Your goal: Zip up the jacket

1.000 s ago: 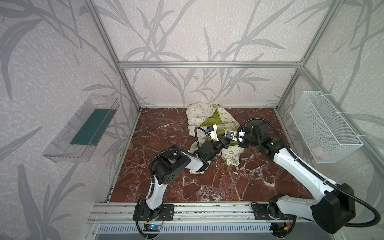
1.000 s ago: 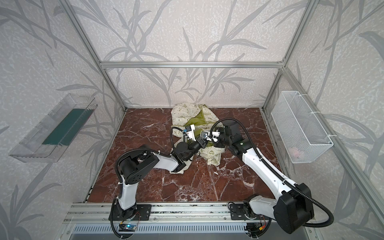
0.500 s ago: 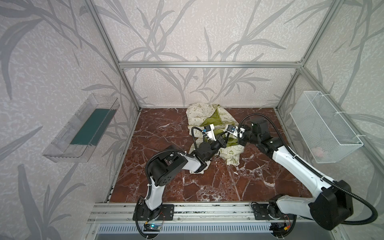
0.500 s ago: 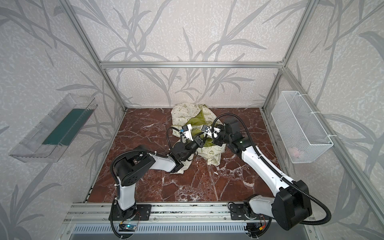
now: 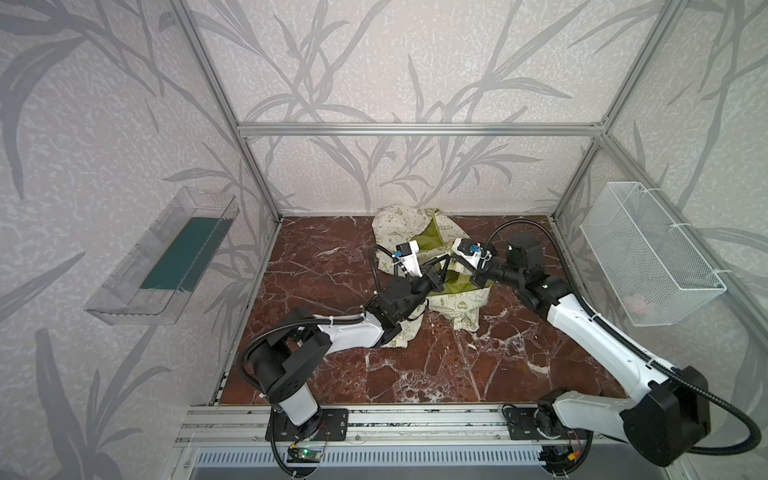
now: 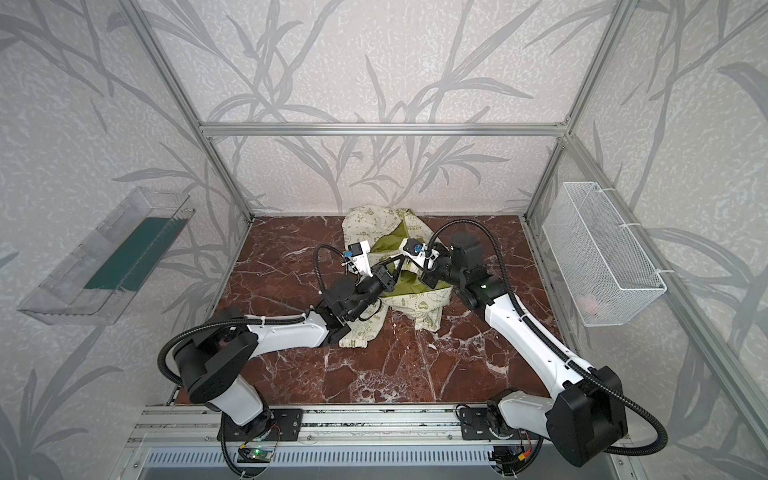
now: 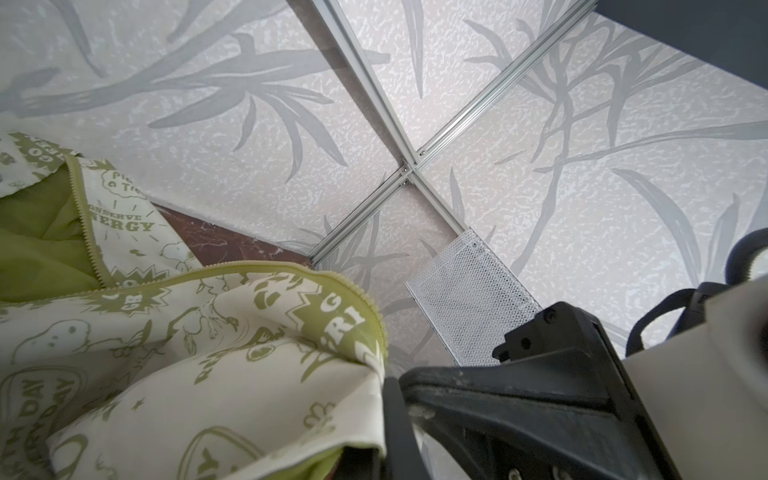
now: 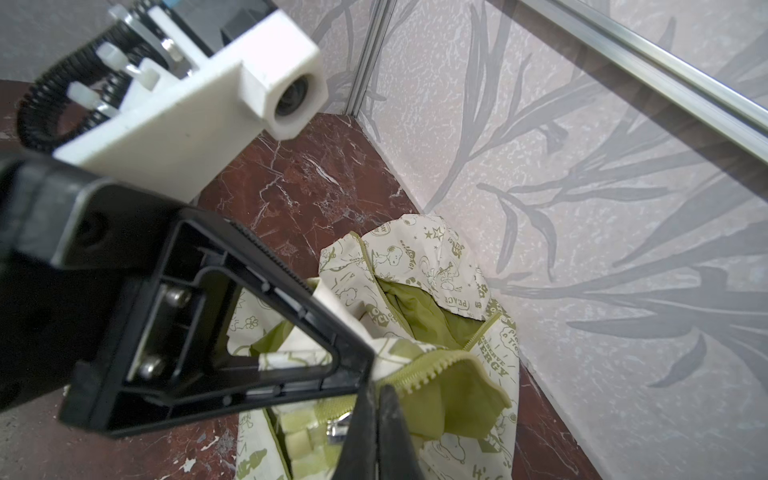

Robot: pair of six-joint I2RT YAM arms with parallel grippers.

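Observation:
Next, I lift the slider (image 8: 339,428) with my right gripper and pull away from my left gripper, because the zipper tape (image 8: 460,360) curls loosely past the slider on the bunched jacket.
The cream jacket (image 5: 405,226) with olive prints lies bunched near the back wall, its lime lining (image 5: 432,239) showing; both top views show it (image 6: 365,224). My left gripper (image 5: 444,264) and right gripper (image 5: 452,262) meet tip to tip above its lower front, as also seen from above (image 6: 395,266) (image 6: 404,262). In the left wrist view the left gripper (image 7: 384,386) is shut on a cream edge of the jacket (image 7: 208,374). In the right wrist view the right gripper (image 8: 376,386) is shut on the olive zipper tape (image 8: 432,368), beside the metal slider (image 8: 337,432).
A clear plastic tray (image 5: 166,262) with a dark green bottom hangs on the left wall. A white wire basket (image 5: 648,257) hangs on the right wall with something pale pink in it. Aluminium frame posts (image 5: 257,178) stand at the back corners of the red marble floor (image 5: 415,365).
Both grippers have shifted together a little to the left and toward the back wall, carrying the jacket's front edges with them. Both stay shut.

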